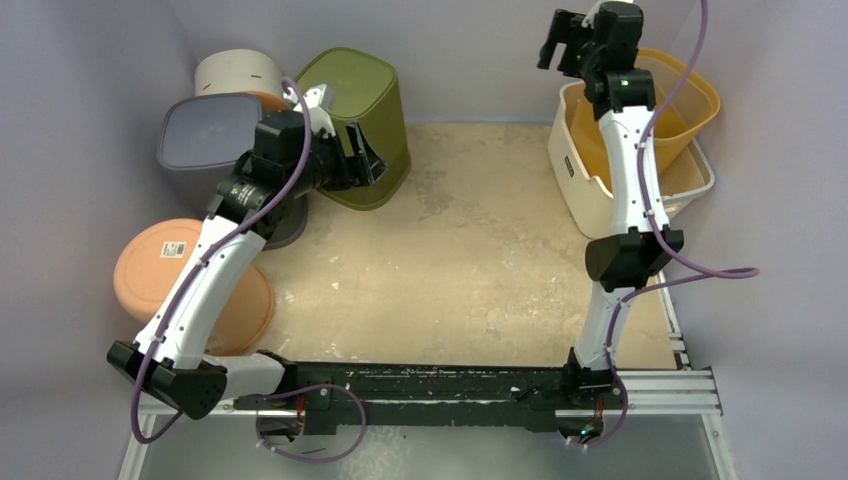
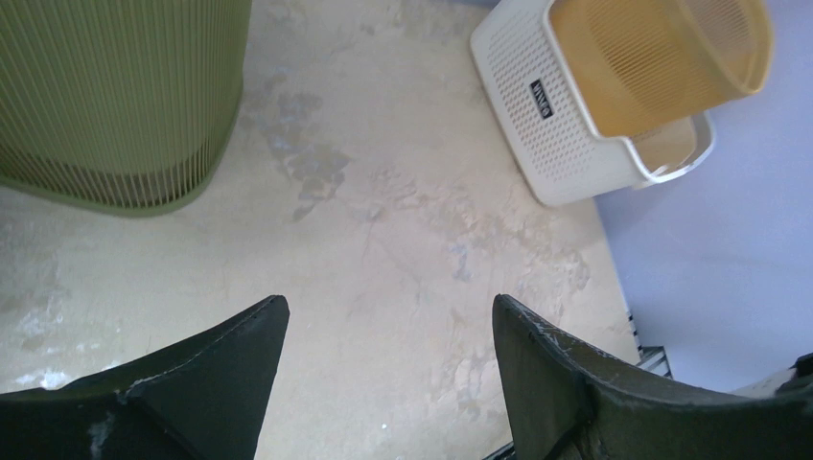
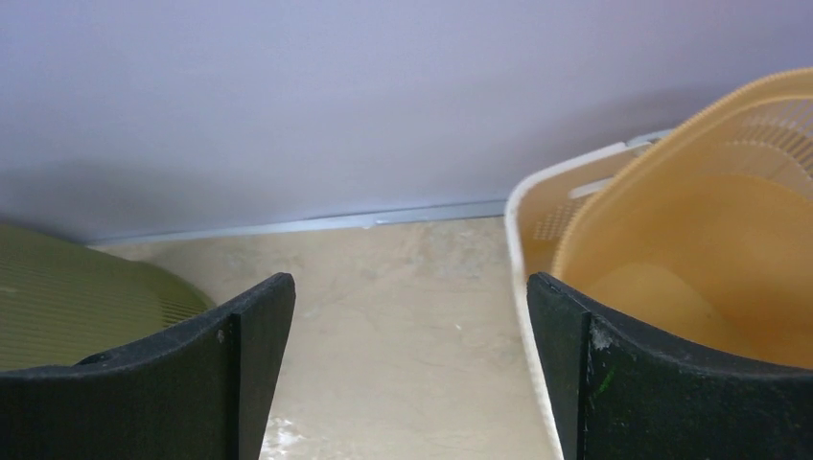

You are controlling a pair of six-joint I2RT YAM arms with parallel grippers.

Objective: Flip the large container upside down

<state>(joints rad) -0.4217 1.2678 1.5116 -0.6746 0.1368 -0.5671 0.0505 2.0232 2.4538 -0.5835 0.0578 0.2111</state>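
Observation:
The yellow basket [image 1: 672, 122] should come free and leave the white basket behind when the robot lifts it, because the yellow rim [image 1: 713, 100] tilts clear of the white basket's rim.
The large container [image 1: 572, 165] is a white perforated basket standing upright at the right of the table; it also shows in the left wrist view [image 2: 537, 105]. A smaller yellow basket [image 1: 690, 100] rests tilted inside it. My right gripper [image 1: 558, 42] hangs open, high over the white basket's far left corner. In the right wrist view the white rim [image 3: 513, 220] runs just inside the right fingertip of the gripper [image 3: 410, 287], and nothing is held. My left gripper [image 1: 365, 160] is open and empty over bare table [image 2: 388, 307], far to the left of the basket.
An olive-green ribbed bin [image 1: 360, 120] stands mouth-down at the back left, right beside my left gripper. Left of it are a grey bin [image 1: 205, 135], a beige round tub [image 1: 235, 70] and an orange basin [image 1: 170, 265], all bottom-up. Walls close in on three sides.

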